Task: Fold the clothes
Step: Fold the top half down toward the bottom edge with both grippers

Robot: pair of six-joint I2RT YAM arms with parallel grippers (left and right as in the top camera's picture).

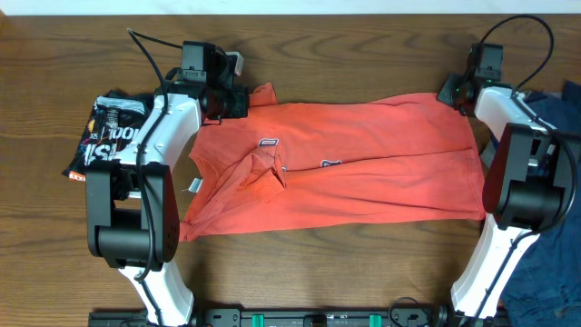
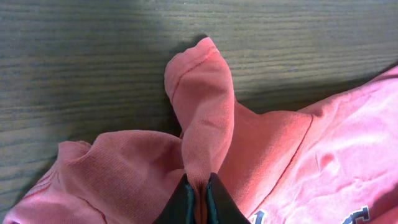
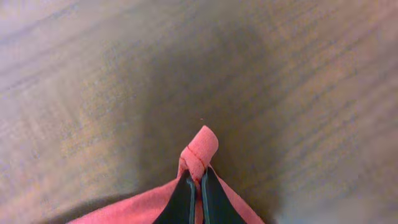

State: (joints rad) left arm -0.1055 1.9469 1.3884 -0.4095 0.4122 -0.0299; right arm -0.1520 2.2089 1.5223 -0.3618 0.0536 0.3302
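The coral-red T-shirt's far edge [image 1: 363,103] is stretched between my two grippers. My right gripper should keep going over the T-shirt's near half [image 1: 422,186] and let go of the corner there.
The coral-red T-shirt [image 1: 363,163] lies spread across the table, folded lengthwise, with small printed lettering near its middle. My left gripper [image 1: 243,100] is shut on the shirt's far left corner, and the left wrist view shows a cloth fold [image 2: 202,112] pinched between the black jaws [image 2: 198,186]. My right gripper [image 1: 454,94] is shut on the far right corner, and the right wrist view shows a small cloth tip [image 3: 200,149] sticking out past the jaws [image 3: 196,180]. A black T-shirt with white lettering [image 1: 107,132] lies at the left. A navy blue one [image 1: 556,182] lies at the right edge.
The wooden table [image 1: 363,272] runs under everything. A white tag [image 1: 194,186] sticks out at the coral shirt's left side. Both arm bases stand at the near corners of the shirt.
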